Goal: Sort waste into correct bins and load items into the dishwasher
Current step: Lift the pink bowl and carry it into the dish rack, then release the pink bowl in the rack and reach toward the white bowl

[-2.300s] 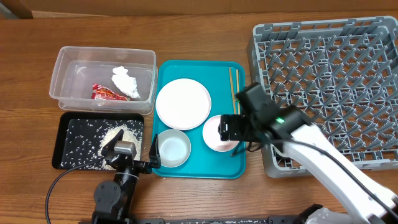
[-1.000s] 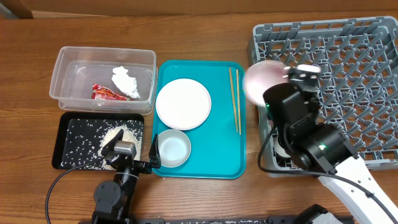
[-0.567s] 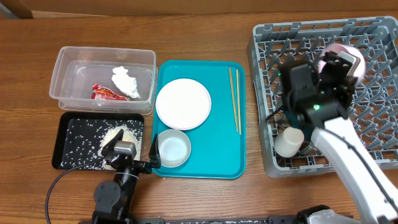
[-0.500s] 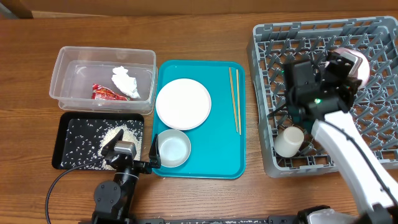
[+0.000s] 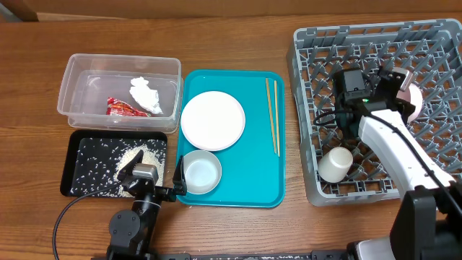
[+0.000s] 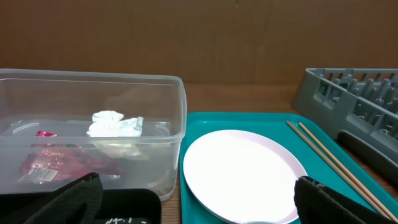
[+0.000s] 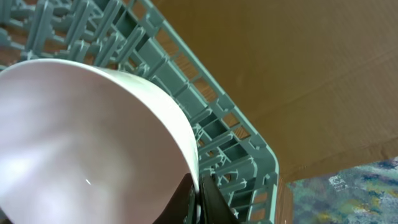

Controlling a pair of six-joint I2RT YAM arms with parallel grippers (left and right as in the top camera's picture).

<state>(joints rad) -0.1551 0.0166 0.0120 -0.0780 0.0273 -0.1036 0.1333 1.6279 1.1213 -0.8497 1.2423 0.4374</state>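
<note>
The pink bowl point(image 5: 416, 102) is tilted over free rack pegs and is clear of the small white cup, so my right gripper should go into the grey rack point(image 5: 369, 154) next and let go there.
My right gripper point(image 5: 397, 81) point(image 7: 198, 186) is shut on the rim of a pink bowl point(image 5: 412, 102) point(image 7: 93, 143), held tilted on its side over the grey dishwasher rack point(image 5: 433, 43) point(image 7: 236, 143). A small white cup point(image 5: 336, 164) lies in the rack's front left corner. My left gripper point(image 5: 149, 175) point(image 6: 199, 214) stands open and empty at the table's front, over the black tray point(image 5: 79, 144) of rice point(image 5: 137, 155). The white plate point(image 5: 212, 120) point(image 6: 242, 174), a grey-blue bowl point(image 5: 201, 172) and chopsticks point(image 5: 273, 115) point(image 6: 329, 162) lie on the teal tray point(image 5: 253, 180).
The clear tub point(image 5: 72, 72) at the back left holds the red wrapper point(image 5: 123, 108) point(image 6: 50, 163) and the tissue wad point(image 5: 146, 95) point(image 6: 115, 124). The rack's wall point(image 6: 348, 99) rises just right of the teal tray.
The right arm lifted the pink bowl off the teal tray and carried it right, over the rack. The left arm has stayed still.
</note>
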